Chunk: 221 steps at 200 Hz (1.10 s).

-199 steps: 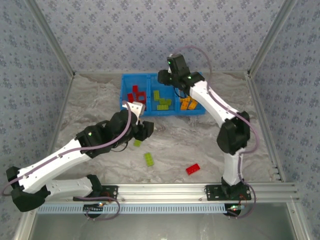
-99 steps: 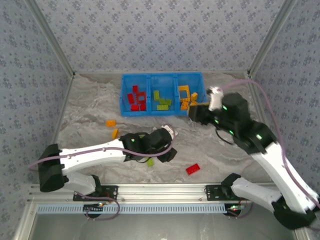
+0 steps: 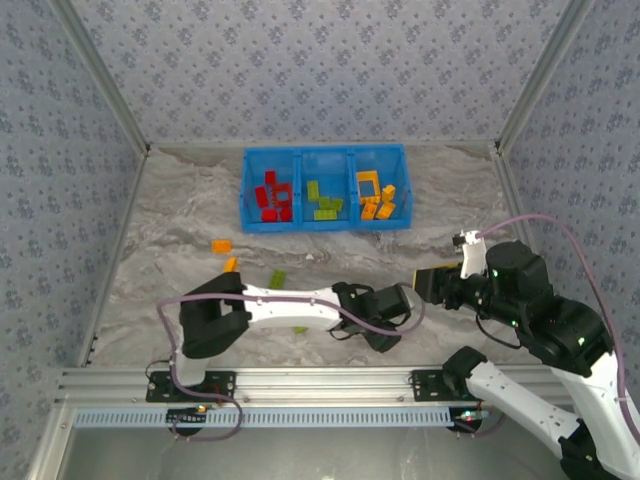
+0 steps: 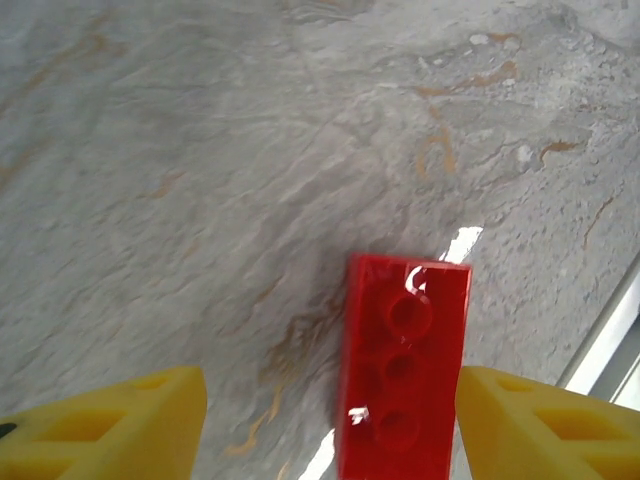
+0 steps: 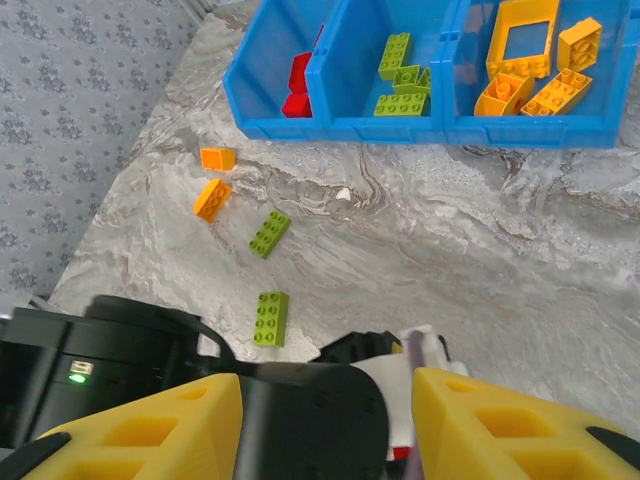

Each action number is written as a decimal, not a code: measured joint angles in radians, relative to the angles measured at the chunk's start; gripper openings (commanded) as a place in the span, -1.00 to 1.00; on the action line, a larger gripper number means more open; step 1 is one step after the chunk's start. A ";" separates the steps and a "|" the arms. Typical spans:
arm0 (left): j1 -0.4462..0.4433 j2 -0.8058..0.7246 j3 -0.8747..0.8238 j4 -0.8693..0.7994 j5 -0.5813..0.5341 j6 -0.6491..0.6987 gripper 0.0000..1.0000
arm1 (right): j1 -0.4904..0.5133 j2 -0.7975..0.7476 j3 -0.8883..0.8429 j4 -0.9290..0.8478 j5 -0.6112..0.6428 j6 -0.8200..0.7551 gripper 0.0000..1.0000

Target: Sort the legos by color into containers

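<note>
My left gripper's arm [image 3: 290, 308] is in the way of my right gripper getting to the loose orange legos, so my left gripper needs to bring the red lego [image 4: 402, 370] to the blue container's compartment with the red legos first.
A red lego [image 4: 405, 385] lies flat on the marble table between my left gripper's [image 4: 330, 430] yellow fingers. The gripper is open; the brick sits close against the right finger [image 4: 545, 430]. In the top view the left gripper [image 3: 385, 335] covers that brick near the front edge. My right gripper [image 3: 432, 284] hovers open and empty to the right of it, looking down on the left arm [image 5: 300, 420]. The blue tray [image 3: 325, 227] holds red, green and orange legos in separate containers. Two orange legos [image 3: 221, 245] [image 3: 231, 265] and two green ones [image 3: 277, 279] [image 5: 270, 318] lie loose.
The left arm stretches low across the front of the table from left to right. The metal rail [image 3: 320, 380] runs along the near edge just in front of the left gripper. Patterned walls close in the table on three sides.
The left arm swept right along the front of the table to the red lego and opened wider. The right arm pulled back from the tray to the near right.
</note>
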 measured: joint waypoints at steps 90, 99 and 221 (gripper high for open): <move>0.000 0.119 0.079 -0.029 0.016 0.010 -0.19 | 0.000 0.013 0.000 0.000 0.000 0.004 0.01; 0.000 0.124 0.082 -0.021 0.018 0.015 -0.29 | 0.000 0.013 0.002 0.000 0.000 0.004 0.01; 0.141 -0.165 -0.051 -0.061 -0.050 -0.016 -0.54 | 0.003 0.071 0.008 0.042 -0.052 -0.007 -0.01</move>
